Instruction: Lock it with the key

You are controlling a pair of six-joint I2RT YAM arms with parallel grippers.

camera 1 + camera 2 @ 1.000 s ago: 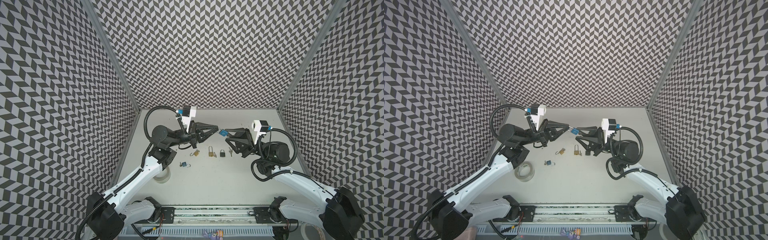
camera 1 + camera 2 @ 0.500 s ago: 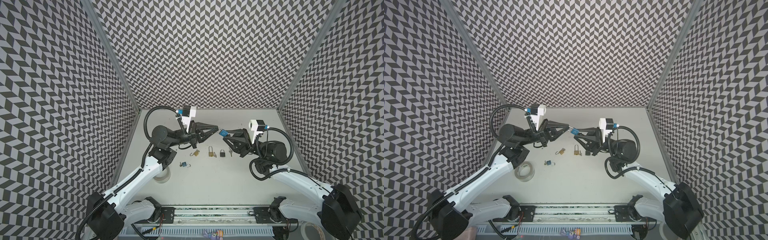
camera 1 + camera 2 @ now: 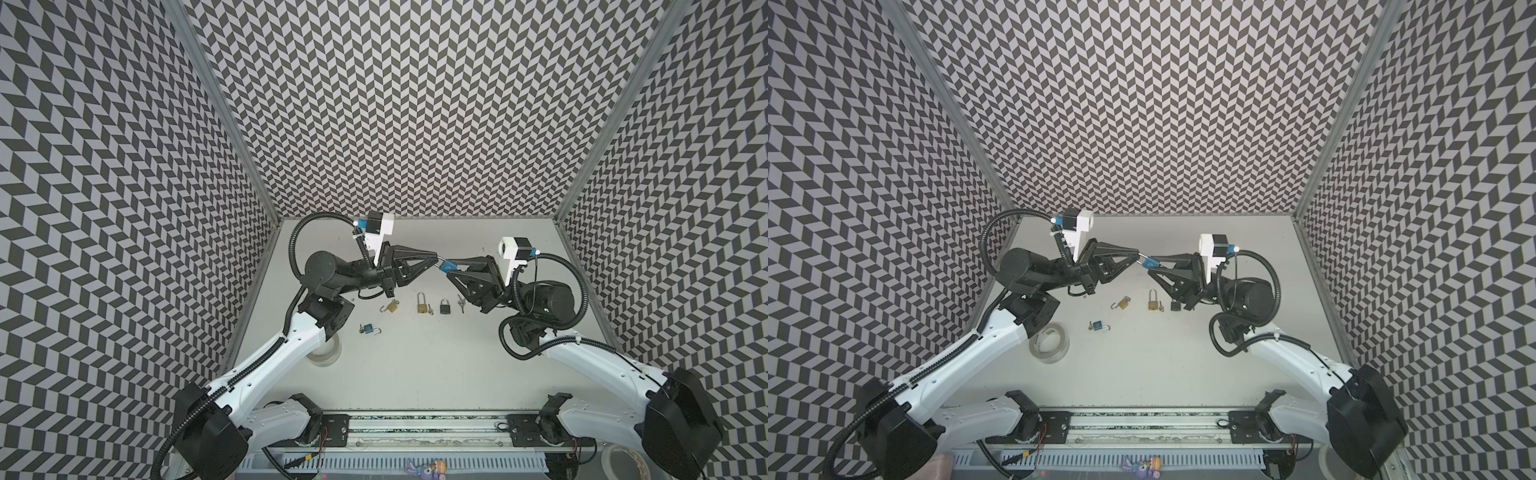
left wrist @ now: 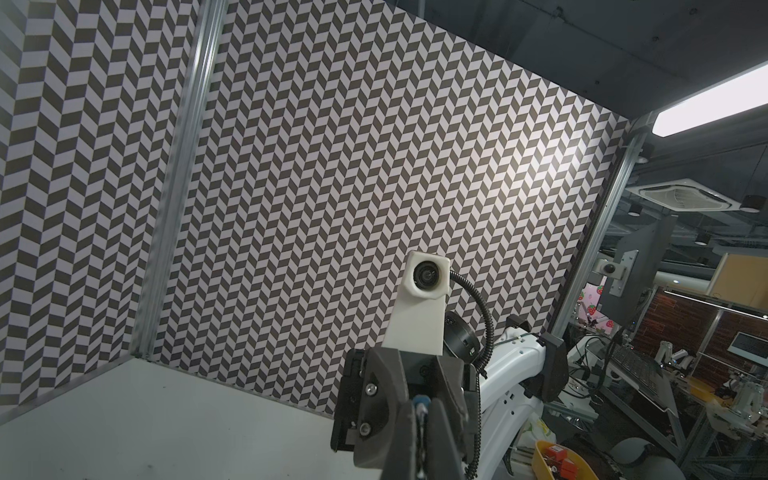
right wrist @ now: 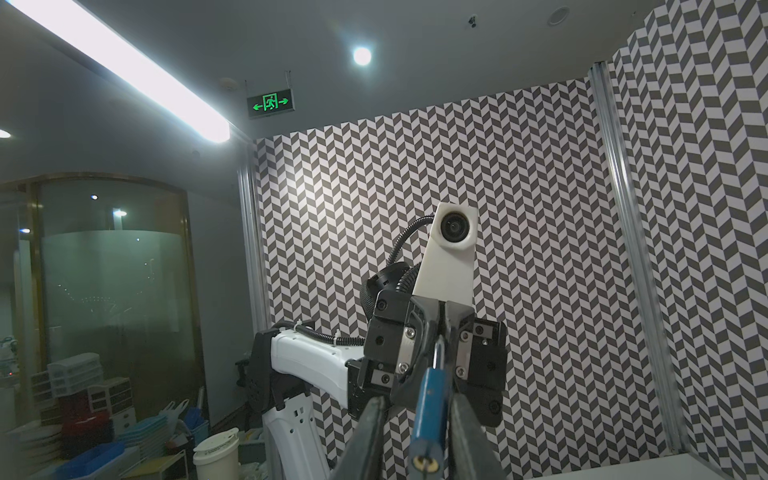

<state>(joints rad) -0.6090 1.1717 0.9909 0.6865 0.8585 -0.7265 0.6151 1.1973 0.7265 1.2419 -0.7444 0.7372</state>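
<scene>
The blue padlock [image 3: 1152,262] leans away from my left gripper's fingers, so my right gripper should keep the padlock's body level while my left gripper takes hold of the shackle [image 3: 1141,257] again.
Above the middle of the table, my left gripper [image 3: 436,258] [image 3: 1138,254] is shut on the silver shackle of a blue padlock [image 3: 448,266] [image 3: 1150,262]. In the left wrist view the shackle runs between the pressed fingertips of that gripper [image 4: 422,432]. My right gripper [image 3: 449,268] [image 5: 417,419] faces it. Its jaws stand on either side of the blue padlock [image 5: 430,407], with a gap showing on one side. The padlock's brass keyhole [image 5: 424,461] points at the right wrist camera. A bunch of keys [image 3: 459,302] lies on the table under the right gripper.
On the table lie a brass padlock with its shackle open [image 3: 390,306], a long-shackled brass padlock [image 3: 422,302], a black padlock [image 3: 445,306] and a small blue padlock [image 3: 367,329]. A clear tape roll [image 3: 1049,340] sits by the left arm. Patterned walls enclose three sides.
My right gripper has moved left toward the left gripper, and its jaws have narrowed around the blue padlock's body. The left gripper has held still.
</scene>
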